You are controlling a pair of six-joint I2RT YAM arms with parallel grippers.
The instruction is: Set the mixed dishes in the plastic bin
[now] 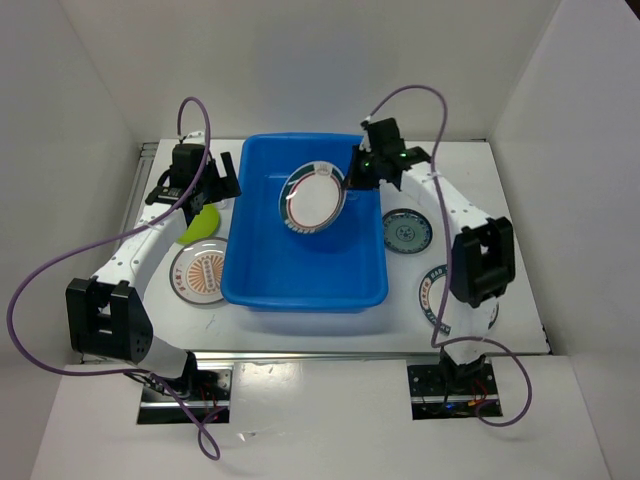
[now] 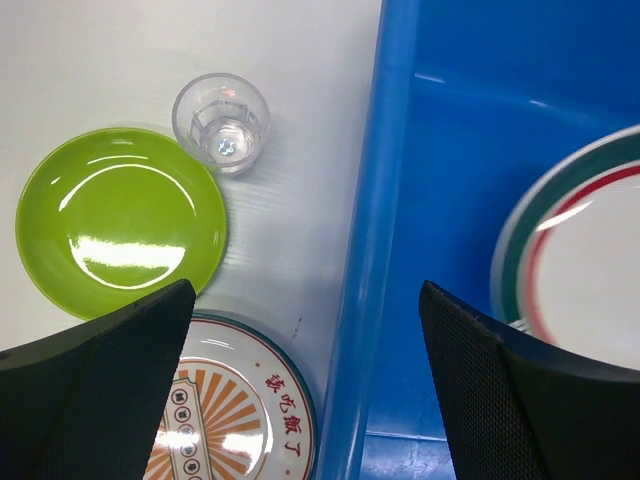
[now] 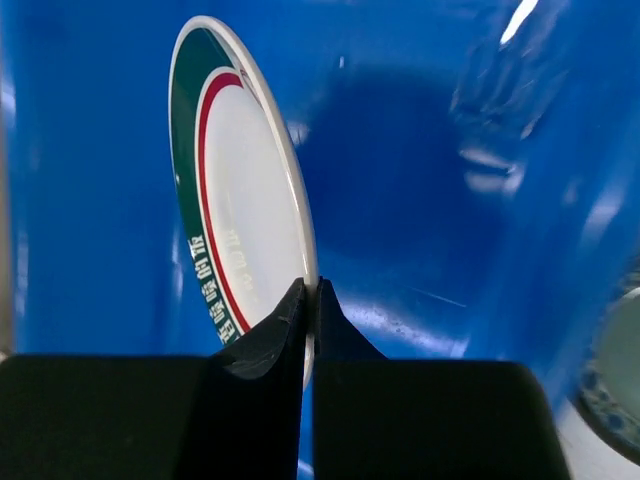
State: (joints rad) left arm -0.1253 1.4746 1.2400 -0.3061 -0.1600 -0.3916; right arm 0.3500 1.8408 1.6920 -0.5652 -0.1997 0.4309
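The white plate [image 1: 312,200] is over the bin's open bottom [image 1: 297,250], clear of the cup inside, so my right gripper should lower the plate next and let go of it there.
The blue plastic bin [image 1: 260,282] sits mid-table. My right gripper [image 1: 352,178] is shut on the rim of a white plate with a teal lettered rim [image 1: 312,197], holding it tilted on edge above the bin's inside; it also shows in the right wrist view [image 3: 240,230] and the left wrist view [image 2: 590,270]. My left gripper [image 1: 212,186] is open and empty over the bin's left rim [image 2: 375,250]. Left of the bin lie the lime-green plate [image 2: 120,222], the orange-patterned plate [image 2: 225,410] and a clear cup [image 2: 221,122]. The small teal plate [image 1: 407,232] and a second lettered plate [image 1: 434,290] lie right of the bin.
White enclosure walls stand close on the left, right and back. Purple cables loop from both arms. The right arm [image 1: 480,255] partly covers the lettered plate on the right. The second clear cup shows faintly inside the bin.
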